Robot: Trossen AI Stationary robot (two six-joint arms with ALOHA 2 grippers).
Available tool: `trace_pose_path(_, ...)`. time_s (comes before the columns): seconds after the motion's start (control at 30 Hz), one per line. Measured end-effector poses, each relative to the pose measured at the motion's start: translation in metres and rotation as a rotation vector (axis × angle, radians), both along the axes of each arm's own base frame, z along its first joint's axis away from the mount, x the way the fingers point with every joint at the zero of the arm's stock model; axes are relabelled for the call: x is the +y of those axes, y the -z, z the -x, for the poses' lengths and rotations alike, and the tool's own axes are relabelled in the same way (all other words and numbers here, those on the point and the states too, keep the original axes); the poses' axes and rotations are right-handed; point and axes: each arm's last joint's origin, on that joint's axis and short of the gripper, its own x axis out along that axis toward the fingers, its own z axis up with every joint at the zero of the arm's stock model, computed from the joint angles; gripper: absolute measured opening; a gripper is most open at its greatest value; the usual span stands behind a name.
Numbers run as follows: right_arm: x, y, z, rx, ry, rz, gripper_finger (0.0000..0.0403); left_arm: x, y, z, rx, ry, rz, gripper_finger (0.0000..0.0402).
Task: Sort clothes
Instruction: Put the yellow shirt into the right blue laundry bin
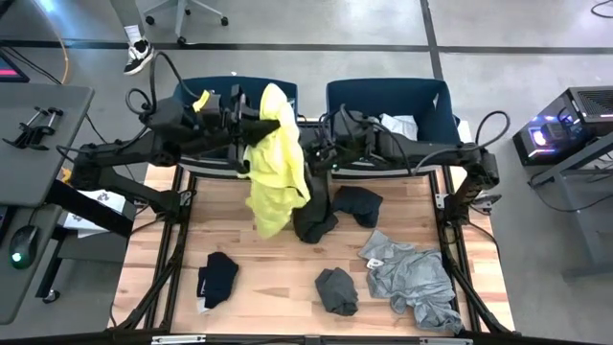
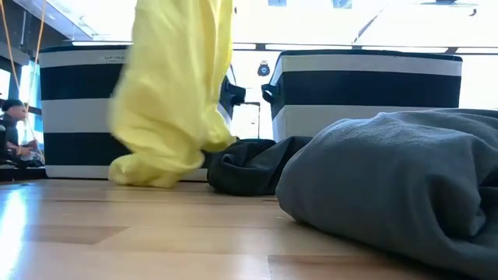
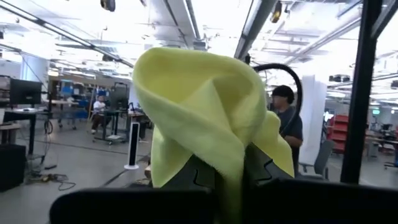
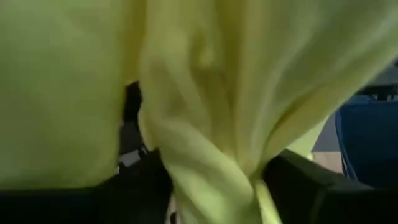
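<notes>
The yellow garment's upper part (image 1: 274, 103) is pinched in my left gripper. My left gripper should open, and my right gripper should carry the yellow garment into the white garment's bin (image 1: 400, 126).
A neon yellow garment (image 1: 273, 163) hangs over the far middle of the table, between my two grippers. My left gripper (image 1: 261, 123) is shut on its upper part, in front of the left dark blue bin (image 1: 206, 91). My right gripper (image 1: 308, 165) is shut on its right side, lower down. In the low view the garment (image 2: 175, 93) hangs as a long bunch, and its lower end (image 2: 148, 173) reaches down to the table top. A black garment (image 1: 316, 222) lies on the table just beside it. My left gripper pinches a bunched fold of the yellow garment's upper part (image 3: 231, 163) between its two fingers, several layers. The fingers come level from the table's left. Cloth stands up above the fingers and the rest hangs below. My right gripper pinches a gathered fold on the garment's right side (image 4: 249, 177) between its two fingers, coming level from the table's right. The cloth fills its view and hides which part this is. The cloth hangs slack around the fingers.
The right dark blue bin (image 1: 436, 101) holds a white garment (image 1: 397, 123). On the table lie a dark navy garment (image 1: 359, 204), a large grey one (image 1: 412, 276), a dark grey one (image 1: 337, 290) and a black one (image 1: 218, 278). People stand beyond the table (image 3: 287, 121).
</notes>
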Motion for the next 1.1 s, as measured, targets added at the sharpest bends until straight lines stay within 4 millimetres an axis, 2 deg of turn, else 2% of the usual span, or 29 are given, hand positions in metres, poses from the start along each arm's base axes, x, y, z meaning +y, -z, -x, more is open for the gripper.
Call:
trace_pose_path(0.13,-0.002,-0.005,0.003,-0.024,0.025,-0.022,0.0051,0.001,-0.001,0.001,-0.009,-0.007,0.008,0.0000)
trace_pose_path(0.2,-0.004,-0.013,0.008,-0.049,0.039,-0.007,0.0018,0.001,-0.002,0.003,-0.016,-0.010,0.008,0.0004)
trace_pose_path(0.33,-0.005,-0.047,0.028,-0.116,0.063,0.024,0.0025,0.001,-0.006,0.009,-0.023,-0.015,-0.024,0.0034)
trace_pose_path(0.47,-0.006,-0.090,0.062,-0.180,0.144,0.131,0.0007,-0.003,-0.012,0.025,-0.024,-0.012,-0.082,0.0092)
trace_pose_path(0.63,-0.009,-0.154,0.113,-0.367,0.405,0.315,0.0006,-0.003,-0.016,0.050,0.016,-0.087,-0.105,0.0152)
trace_pose_path(0.73,-0.013,-0.195,0.150,-0.531,0.608,0.483,0.0005,-0.002,-0.014,0.059,0.066,-0.129,-0.085,0.0165)
trace_pose_path(0.8,-0.017,-0.212,0.172,-0.702,0.761,0.565,0.0005,-0.001,-0.012,0.061,0.089,-0.145,-0.078,0.0167)
trace_pose_path(0.97,-0.038,-0.237,0.223,-0.973,1.070,0.632,0.0004,-0.001,-0.008,0.061,0.133,-0.147,-0.075,0.0167)
trace_pose_path(1.1,-0.063,-0.244,0.244,-0.975,1.167,0.587,0.0004,-0.001,-0.005,0.055,0.154,-0.147,-0.075,0.0168)
